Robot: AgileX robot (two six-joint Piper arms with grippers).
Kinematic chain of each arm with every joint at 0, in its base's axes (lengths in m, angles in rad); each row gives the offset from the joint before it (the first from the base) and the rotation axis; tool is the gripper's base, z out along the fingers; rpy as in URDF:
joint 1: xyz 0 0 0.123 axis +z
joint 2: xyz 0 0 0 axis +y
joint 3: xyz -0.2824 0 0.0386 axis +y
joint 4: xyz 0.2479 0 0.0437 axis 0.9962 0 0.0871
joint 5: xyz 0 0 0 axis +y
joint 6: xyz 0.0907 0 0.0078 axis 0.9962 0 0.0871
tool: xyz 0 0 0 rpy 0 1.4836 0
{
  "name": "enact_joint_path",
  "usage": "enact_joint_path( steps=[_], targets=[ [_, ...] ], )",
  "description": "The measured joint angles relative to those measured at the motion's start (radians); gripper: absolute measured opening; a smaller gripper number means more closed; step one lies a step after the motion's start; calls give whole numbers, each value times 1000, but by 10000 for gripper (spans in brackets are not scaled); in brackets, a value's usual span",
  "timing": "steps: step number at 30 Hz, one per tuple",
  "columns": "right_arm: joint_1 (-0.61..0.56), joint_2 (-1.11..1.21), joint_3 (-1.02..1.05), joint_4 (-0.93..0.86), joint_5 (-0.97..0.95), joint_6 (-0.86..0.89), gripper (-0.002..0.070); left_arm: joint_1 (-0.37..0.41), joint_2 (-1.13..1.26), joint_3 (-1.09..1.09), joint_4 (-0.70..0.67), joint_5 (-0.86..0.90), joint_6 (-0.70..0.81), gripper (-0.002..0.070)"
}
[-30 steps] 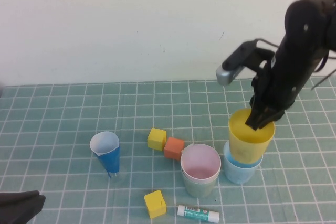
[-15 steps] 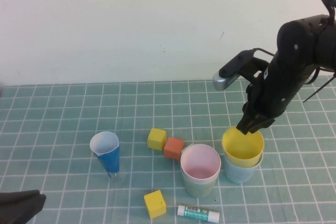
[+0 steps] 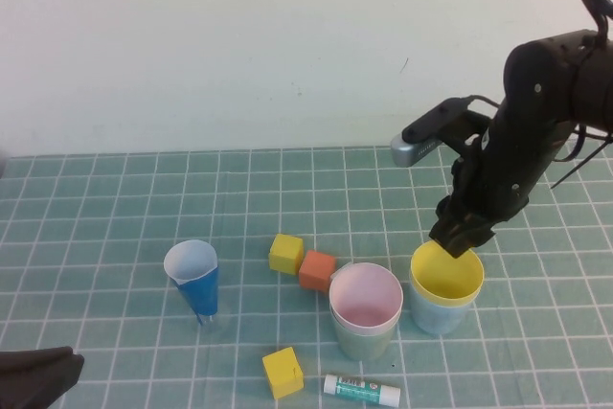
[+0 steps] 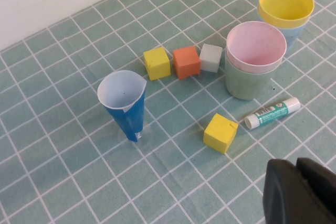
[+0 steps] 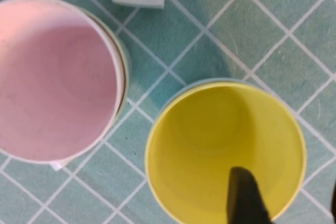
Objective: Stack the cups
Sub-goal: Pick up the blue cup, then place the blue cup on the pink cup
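Observation:
The yellow cup (image 3: 446,273) is sitting inside the light blue cup, so next my right gripper grips the sides of both cups together and lowers the pair into the pink cup (image 3: 366,294).
The yellow cup (image 3: 446,275) sits nested in the light blue cup (image 3: 439,315) at the right of the mat. The pink cup (image 3: 366,296) is nested in the pale green cup (image 3: 362,342) just left of them. My right gripper (image 3: 458,241) hovers at the yellow cup's far rim and is open. In the right wrist view (image 5: 289,192) one finger hangs inside the yellow cup (image 5: 210,135), the other outside, neither touching; the pink cup (image 5: 52,77) is beside it. My left gripper (image 3: 34,375) is shut and empty at the near left corner.
A narrow dark-blue cone cup (image 3: 196,280) stands at the left. A yellow cube (image 3: 285,253), an orange cube (image 3: 317,270) and a white cube (image 4: 211,57) sit behind the pink cup. Another yellow cube (image 3: 283,372) and a glue stick (image 3: 362,390) lie in front.
The yellow cup went down from above the blue cup and now sits deep inside it. My right gripper has moved down and let go of it. The left arm has not moved.

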Motion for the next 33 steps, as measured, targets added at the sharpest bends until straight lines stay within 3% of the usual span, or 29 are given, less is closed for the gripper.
enact_joint_path(
  steps=[4,11,14,17,19,28,33],
  targets=[
    [-4,55,0,0,0,14,391,0,0,0,0,0,0,0],
    [-36,190,1,-2,-32,25,394,0,0,0,-29,0,0,0],
    [-38,208,2,0,-36,7,300,0,0,0,-46,0,0,0],
    [-38,196,2,2,-42,8,112,0,0,0,-56,0,0,0],
    [-38,160,2,2,-40,8,48,0,0,0,-58,0,0,0],
    [-11,-133,-23,33,56,-11,32,0,0,0,-60,-1,2,0],
    [31,-181,-100,50,144,-24,32,0,0,0,-60,9,10,0]
  ],
)
